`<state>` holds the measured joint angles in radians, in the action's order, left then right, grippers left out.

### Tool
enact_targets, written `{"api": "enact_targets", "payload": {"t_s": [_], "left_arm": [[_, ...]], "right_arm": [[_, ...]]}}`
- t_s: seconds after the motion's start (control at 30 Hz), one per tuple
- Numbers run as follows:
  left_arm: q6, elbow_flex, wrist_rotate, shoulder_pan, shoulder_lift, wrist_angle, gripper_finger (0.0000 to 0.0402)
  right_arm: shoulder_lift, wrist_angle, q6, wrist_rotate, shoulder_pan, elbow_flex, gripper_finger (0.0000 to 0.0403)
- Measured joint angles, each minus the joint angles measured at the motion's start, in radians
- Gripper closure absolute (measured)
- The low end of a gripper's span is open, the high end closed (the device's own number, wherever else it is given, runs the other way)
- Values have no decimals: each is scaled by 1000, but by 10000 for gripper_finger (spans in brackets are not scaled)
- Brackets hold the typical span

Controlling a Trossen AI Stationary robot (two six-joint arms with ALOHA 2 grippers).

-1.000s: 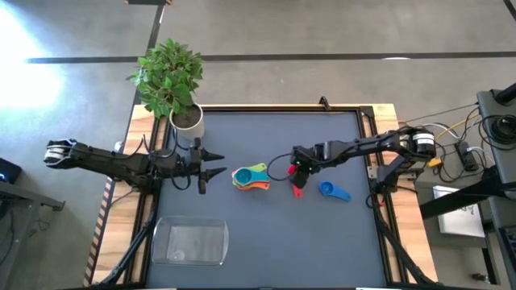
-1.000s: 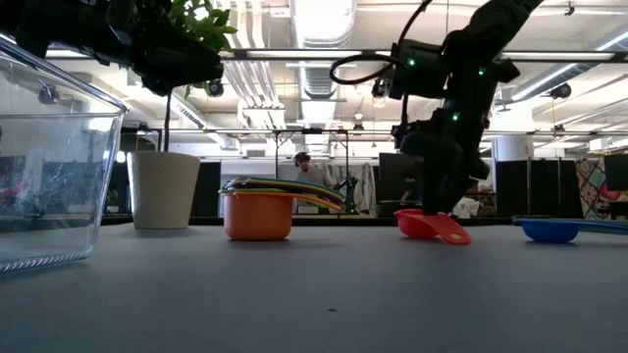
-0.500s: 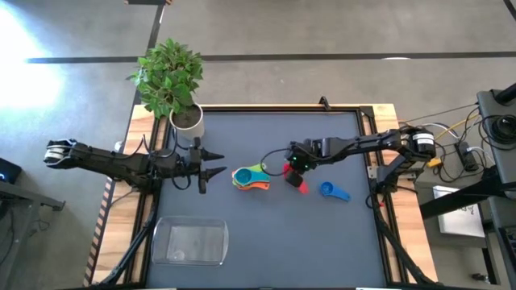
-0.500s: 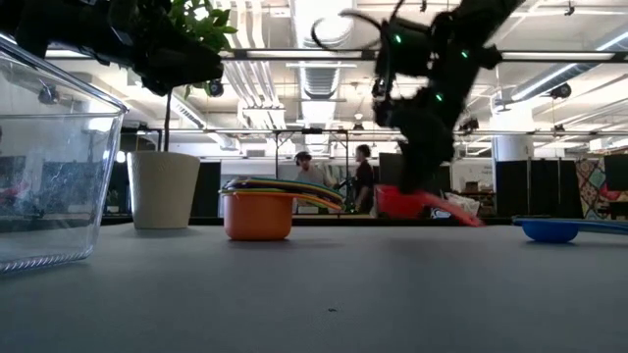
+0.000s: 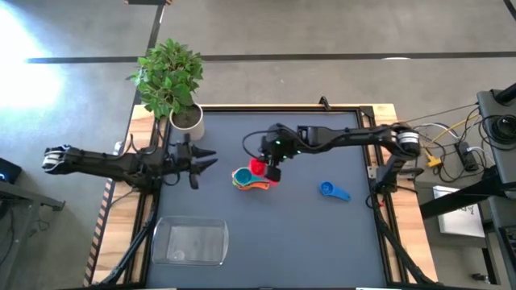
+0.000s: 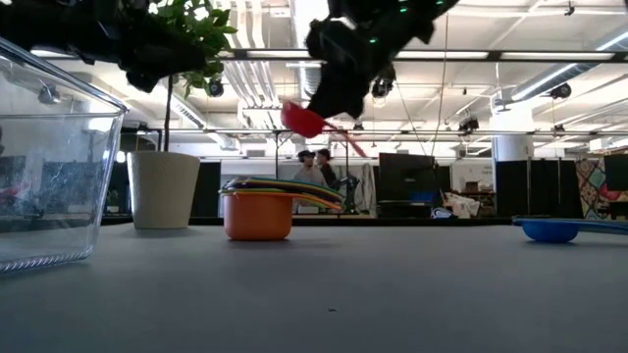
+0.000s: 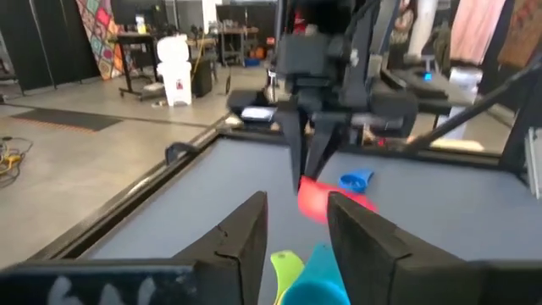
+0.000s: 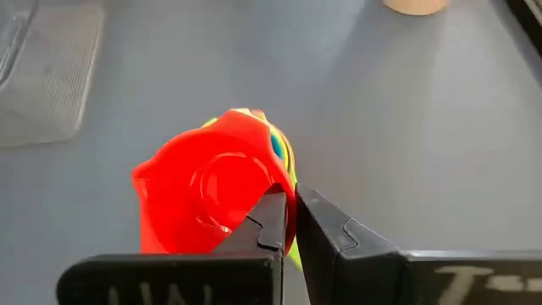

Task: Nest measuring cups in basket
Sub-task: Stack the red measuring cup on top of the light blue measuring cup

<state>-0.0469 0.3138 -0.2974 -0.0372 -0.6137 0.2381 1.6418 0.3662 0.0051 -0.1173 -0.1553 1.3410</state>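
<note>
My right gripper keeps going down into the teal cup (image 5: 243, 176) and lets go there, because the red cup's bowl (image 6: 300, 120) faces up and the red cup's handle is along the stack's handles.
My right gripper (image 5: 271, 170) is shut on a red measuring cup (image 5: 258, 167), which hangs in the air just above a nested stack of cups (image 5: 248, 180). The stack stands on its orange bottom cup (image 6: 258, 216) at the table's middle. A dark blue cup (image 5: 331, 191) lies alone on the table to the right. The clear basket (image 5: 192, 242) stands at the near left. My left gripper (image 5: 213, 158) hovers level to the left of the stack, open, with nothing between its fingers. My right gripper pinches the red cup's rim between its two fingers. The fingers slant down from the table's right. The cup is lifted clear of the table and tilted, with its bowl (image 6: 300, 119) high and the handle's free end (image 6: 351, 147) lower.
A white plant pot (image 5: 187, 119) with a leafy plant stands at the far left corner, behind my left arm. Raised rails edge the dark table (image 5: 355, 242). There is free table between the stack and the basket. People stand in the room beyond the table.
My right gripper has lifted the red cup off the table and carried it up and toward the left, to above the stack, rolling as it went; the cup has tipped. My left gripper has drawn back a little toward the left edge, and its fingers have come closer together.
</note>
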Motion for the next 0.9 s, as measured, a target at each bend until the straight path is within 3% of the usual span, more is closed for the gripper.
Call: {"api": "enact_targets", "payload": {"t_s": [0.23,0.43,0.57,0.77,0.9], "left_arm": [[-12,-6,2,0,31,-37,321],[44,-25,213,0,41,-9,325],[44,-56,206,19,65,66,325],[8,-75,218,65,94,60,325],[-6,-75,302,76,91,77,325]], "right_arm": [[206,200,-138,-67,-1,276,394],[366,421,-318,-66,-4,512,394],[439,513,-455,-67,-2,641,394],[527,587,-505,-104,-3,774,394],[560,588,-494,-126,-2,794,387]]}}
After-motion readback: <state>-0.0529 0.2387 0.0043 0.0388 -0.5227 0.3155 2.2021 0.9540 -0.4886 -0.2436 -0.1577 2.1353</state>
